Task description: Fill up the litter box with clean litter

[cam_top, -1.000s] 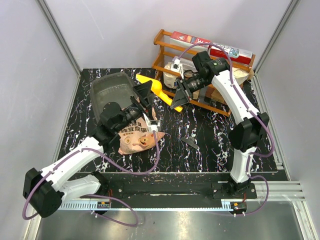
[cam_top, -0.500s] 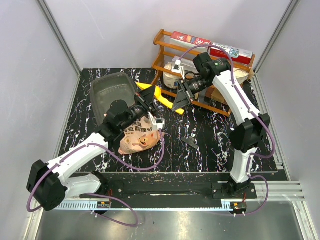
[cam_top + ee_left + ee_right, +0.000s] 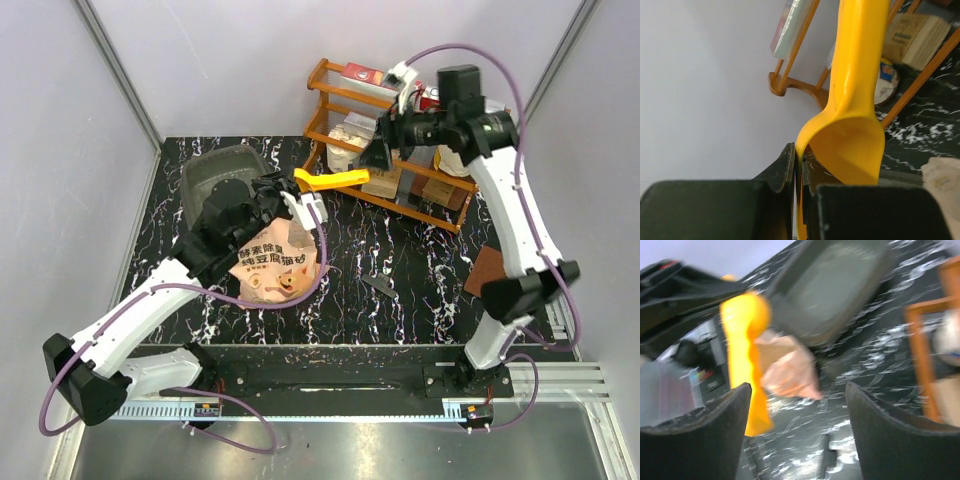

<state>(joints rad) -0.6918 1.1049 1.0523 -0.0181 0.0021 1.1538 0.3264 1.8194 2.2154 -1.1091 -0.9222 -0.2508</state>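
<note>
My right gripper should grab the yellow scoop by its handle, because my left gripper has the scoop by its bowl's rim and needs to be free to hold the pink bag.
My left gripper is shut on the rim of the yellow scoop's bowl and holds it level above the table; in the left wrist view the thin yellow rim is pinched between the jaws. The right gripper stands open and empty, raised in front of the rack, apart from the scoop's handle. The dark grey litter box lies at the back left, partly under the left arm. The pink pig-face bag lies in front of it. The clean litter is hidden. The blurred right wrist view shows the scoop, box and bag.
An orange wooden rack with boxes and jars stands at the back right, close behind the right gripper. A small dark piece lies mid-table. A brown flat piece lies at the right edge.
The left gripper has shut on the scoop's bowl. The right gripper has let go of the scoop, opened, and risen back to the right. The scoop now hangs level from the left gripper alone.
</note>
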